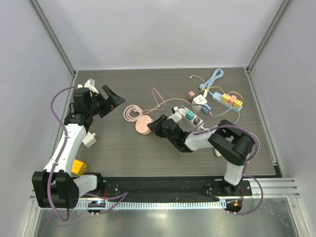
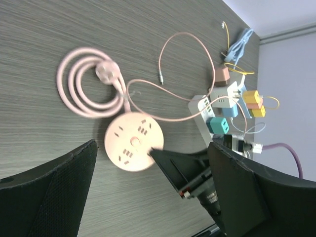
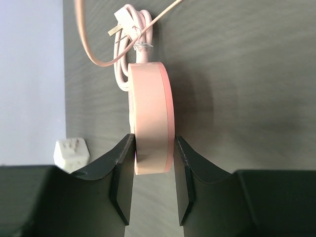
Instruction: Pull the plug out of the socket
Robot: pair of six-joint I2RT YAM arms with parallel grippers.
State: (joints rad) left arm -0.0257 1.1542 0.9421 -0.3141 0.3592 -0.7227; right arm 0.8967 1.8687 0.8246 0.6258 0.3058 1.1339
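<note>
The white power strip (image 1: 194, 120) holds plugs and the pink socket's side (image 1: 143, 124) is empty, so next my right gripper puts the socket aside and reaches for the power strip.
A round pink socket (image 1: 142, 127) with a coiled pink cord (image 1: 132, 112) sits mid-table; the sockets on its face (image 2: 129, 139) show no plug. My right gripper (image 1: 154, 125) is shut on the socket's rim (image 3: 150, 123), one finger on each flat side. The cord's own plug (image 3: 124, 22) lies loose in the coil. A white power strip (image 1: 190, 114) with a teal plug lies behind my right arm. My left gripper (image 1: 113, 100) is open and empty, raised at the left, facing the pink socket.
A blue power strip (image 1: 225, 98) with yellow and pink plugs, a brown cube (image 1: 191, 95) and a blue cable (image 1: 213, 77) lie at the back right. A white adapter (image 1: 89, 140) and a yellow cube (image 1: 78, 167) lie by the left arm.
</note>
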